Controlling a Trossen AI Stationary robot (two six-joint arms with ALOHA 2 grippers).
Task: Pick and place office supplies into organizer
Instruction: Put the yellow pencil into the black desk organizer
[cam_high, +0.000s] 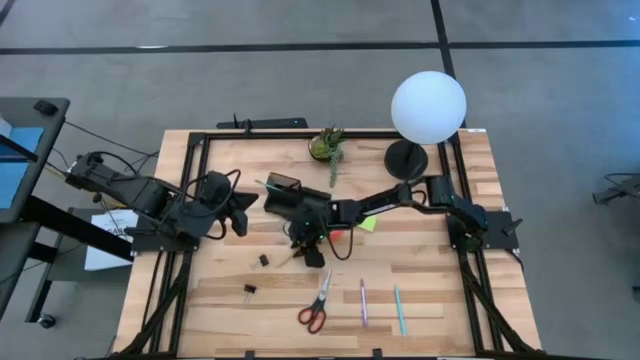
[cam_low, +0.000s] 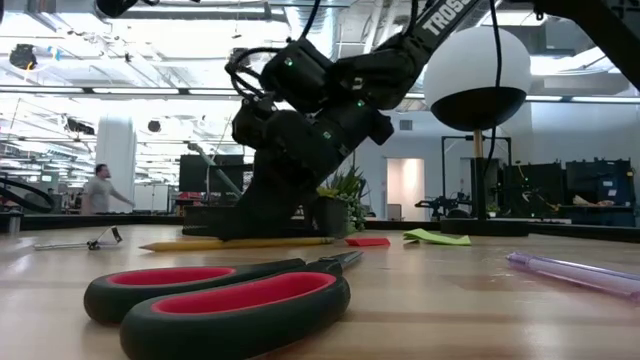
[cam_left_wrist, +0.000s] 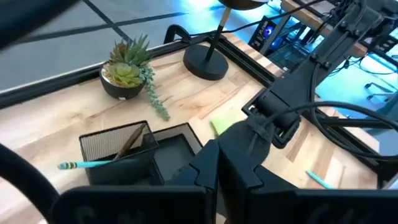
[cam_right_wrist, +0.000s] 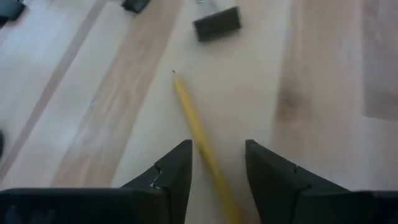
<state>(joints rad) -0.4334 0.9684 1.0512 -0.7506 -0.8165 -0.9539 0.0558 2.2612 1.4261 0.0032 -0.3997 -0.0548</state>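
The yellow pencil's tip points toward my left arm and my right gripper crowds it, so my right gripper should move back and my left gripper should take the pencil's tip end.
My right gripper is open and low over the table, pointing down, near the table's middle. A yellow pencil lies flat on the wood between its two fingers; I see no touch. The black organizer stands just beyond, with a teal pencil and a brown one leaning in it. Red-handled scissors, a purple pen and a teal pen lie near the near edge. Black clips, the lime sticky pad and the orange eraser lie around. My left gripper waits shut, left of the organizer.
A small potted plant and the lamp's round black base with its white globe stand along the far edge. A black clip lies just past the pencil's tip. A person walks in the room behind.
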